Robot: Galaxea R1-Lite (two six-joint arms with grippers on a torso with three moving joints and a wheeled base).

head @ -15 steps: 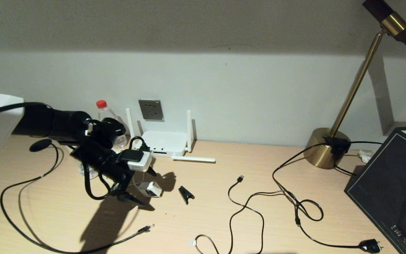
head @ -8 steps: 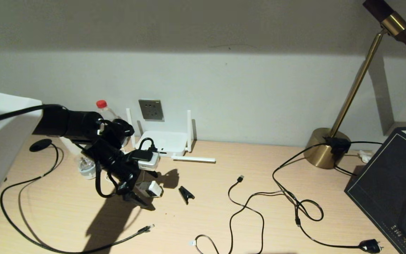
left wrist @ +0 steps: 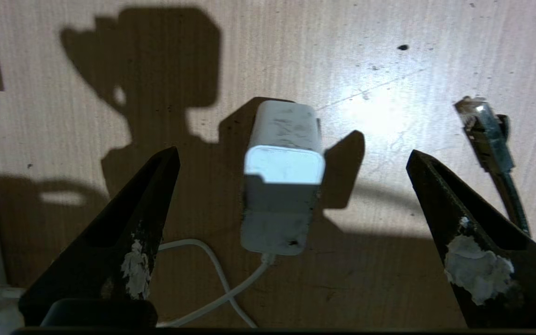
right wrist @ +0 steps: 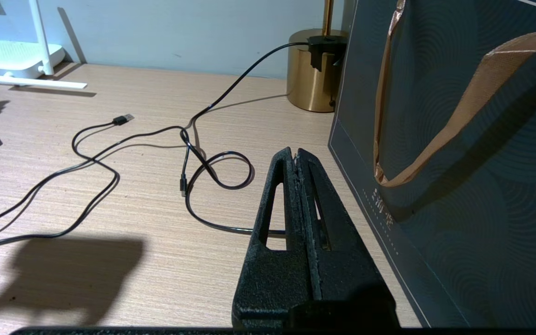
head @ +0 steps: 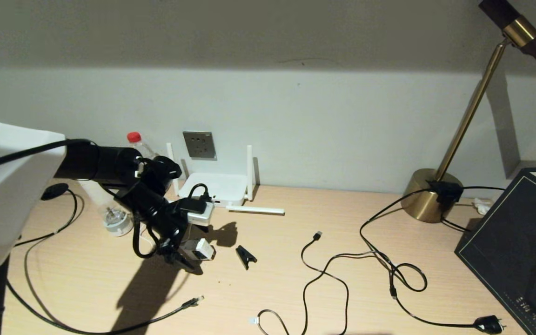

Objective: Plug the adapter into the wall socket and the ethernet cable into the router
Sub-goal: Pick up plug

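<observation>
The thin white cord (left wrist: 252, 277) loops loosely (left wrist: 209, 251) behind the adapter, so I expect the cord to hang down slack when I bring the adapter to the wall socket.
The white adapter (head: 201, 249) lies on the desk with its thin white cord trailing behind it. My left gripper (head: 189, 254) hangs over it, open; in the left wrist view the adapter (left wrist: 281, 186) sits between the two wide-apart fingers (left wrist: 140, 223) without touching either. The ethernet cable's clear connector (head: 195, 301) lies nearer the front edge, also seen as the ethernet connector (left wrist: 483, 128) beside one finger. The grey wall socket (head: 199, 144) is on the wall above the white router (head: 217, 186). My right gripper (right wrist: 295, 156) is shut and empty, low beside a dark bag.
A red-capped bottle (head: 138, 145) stands left of the router. A black clip (head: 245, 256) and a thin black USB cable (head: 317, 236) lie mid-desk. A brass lamp base (head: 430, 196), a black plug (head: 489, 324) and the dark gift bag (head: 514, 242) fill the right side.
My left arm has reached further right and closed in on the adapter, which now sits between its fingers. The fingers spread slightly wider. The right arm has not moved.
</observation>
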